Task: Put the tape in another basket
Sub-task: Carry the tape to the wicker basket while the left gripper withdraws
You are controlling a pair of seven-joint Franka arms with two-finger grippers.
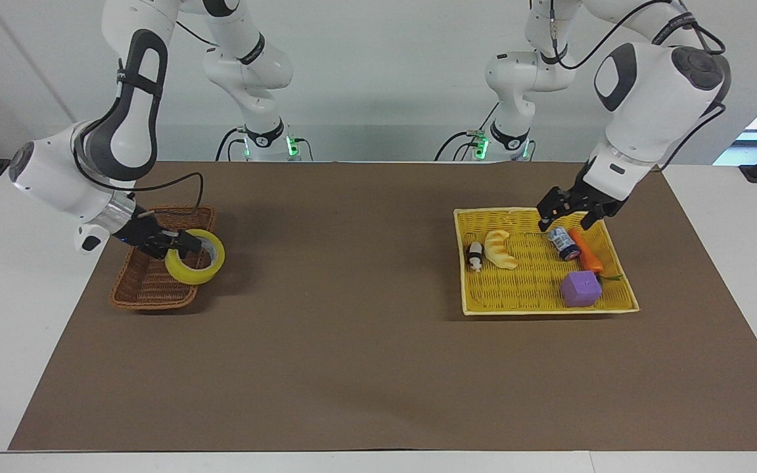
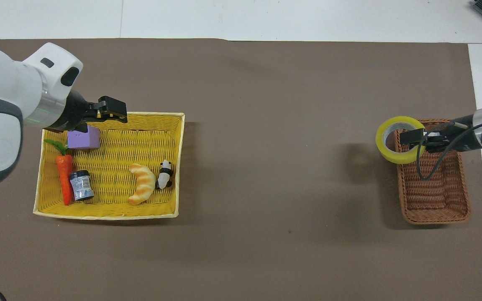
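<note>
My right gripper keeps moving over the free basket's bottom point(image 2: 433, 193) until the yellow tape roll point(image 2: 395, 156) fits inside, because the roll hangs level above the brown basket's rim.
The yellow tape roll point(image 1: 196, 257) hangs in my right gripper point(image 1: 184, 248), which is shut on its wall with one finger through the core. The roll is in the air over the long rim of the dark brown wicker basket point(image 1: 155, 279), on the side toward the table's middle. In the overhead view the tape point(image 2: 396, 141) overlaps that basket's point(image 2: 433, 192) rim, and the right gripper point(image 2: 411, 137) is over the basket. My left gripper point(image 1: 572, 210) is open and empty over the yellow basket's edge farthest from the robots, and it also shows in the overhead view point(image 2: 109, 112).
The yellow basket point(image 1: 549, 309) at the left arm's end holds a purple cube point(image 1: 580, 289), a carrot point(image 1: 587, 256), a small jar point(image 1: 562, 243), a croissant point(image 1: 500, 249) and a panda figure point(image 1: 475, 256). A brown mat point(image 1: 352, 341) covers the table.
</note>
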